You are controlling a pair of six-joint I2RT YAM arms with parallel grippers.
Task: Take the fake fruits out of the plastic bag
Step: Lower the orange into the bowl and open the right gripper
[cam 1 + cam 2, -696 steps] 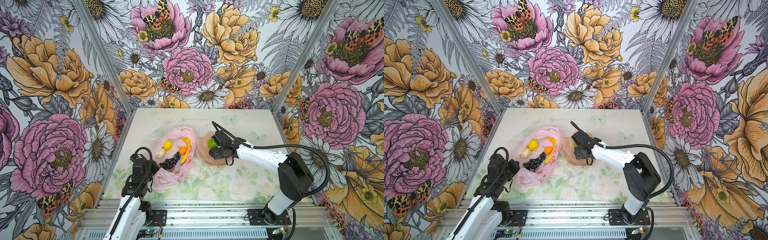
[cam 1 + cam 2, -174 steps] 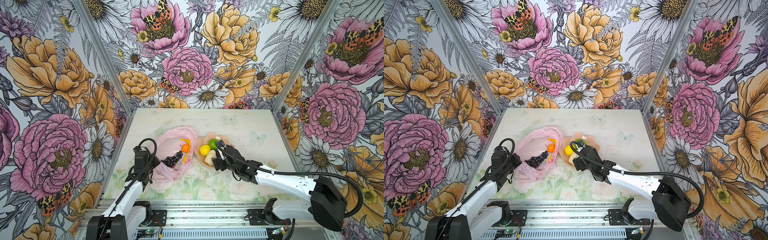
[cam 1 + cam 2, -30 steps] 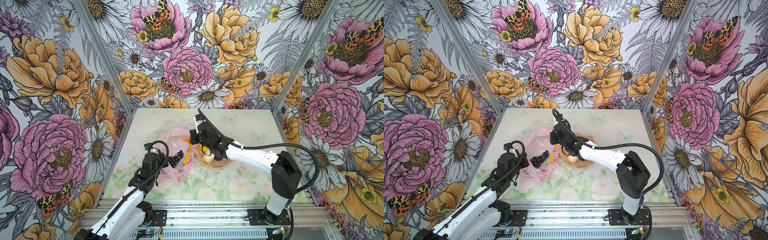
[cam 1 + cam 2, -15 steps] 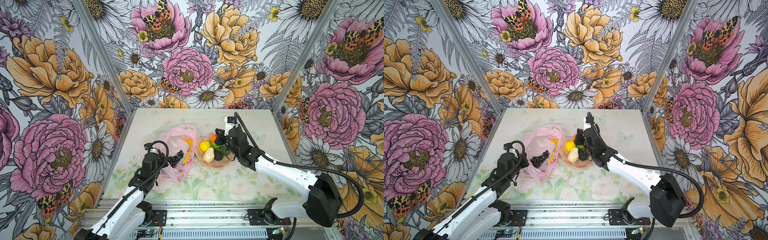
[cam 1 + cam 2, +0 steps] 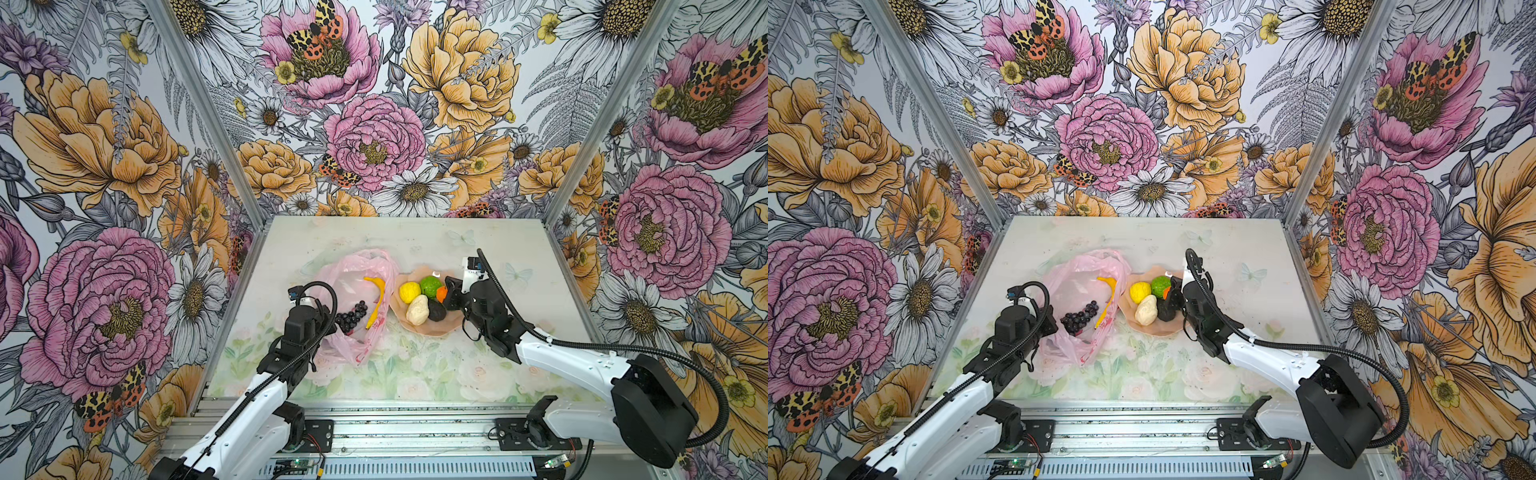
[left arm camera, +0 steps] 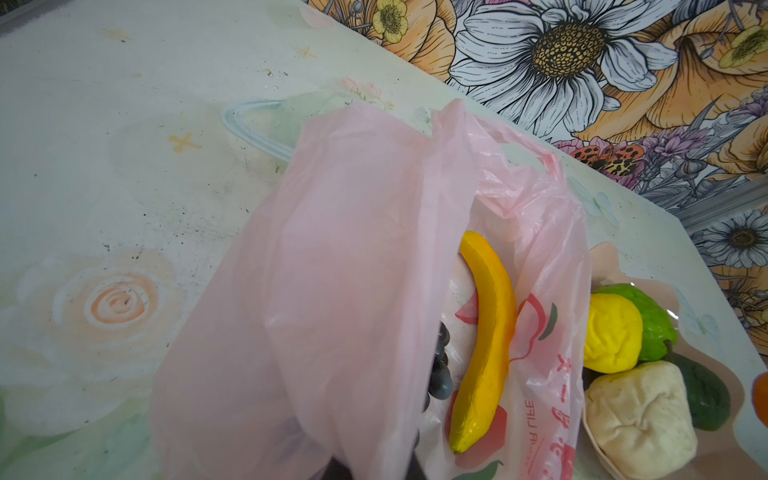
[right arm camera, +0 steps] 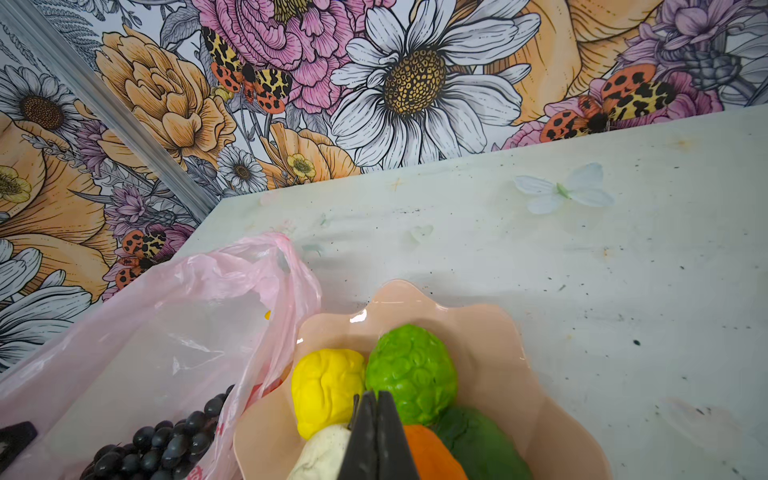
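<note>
My right gripper should keep lowering the orange [image 5: 441, 294] until it rests beside the lime and then let go, because the orange at the ends of my right gripper's fingers is still hanging above the peach dish.
The pink plastic bag [image 5: 338, 282] lies open left of centre, and my left gripper [image 5: 326, 320] is shut on its near edge; draped film [image 6: 353, 270] hides the fingers. Inside lie the banana [image 5: 376, 299] [image 6: 486, 340] and the grape bunch [image 5: 351, 318] [image 7: 162, 449]. The lemon [image 7: 328, 386], lime [image 7: 411, 370], avocado [image 7: 482, 449] and beige piece [image 5: 417, 309] sit in the peach dish [image 5: 432, 330]; the orange hangs above it. My right gripper [image 7: 376, 405] [image 5: 451, 293] hangs shut over them, holding the orange [image 5: 441, 294].
The dish [image 5: 1154, 330] touches the bag's right side [image 5: 1121, 286]. Floral walls close in the table [image 5: 498, 249] at the back and on both sides. A metal rail [image 5: 395, 419] runs along the front edge.
My right arm has swung from over the bag's mouth across to the dish. The orange now hangs in my right gripper over the dish, above the other fruits. The left arm has moved a little.
</note>
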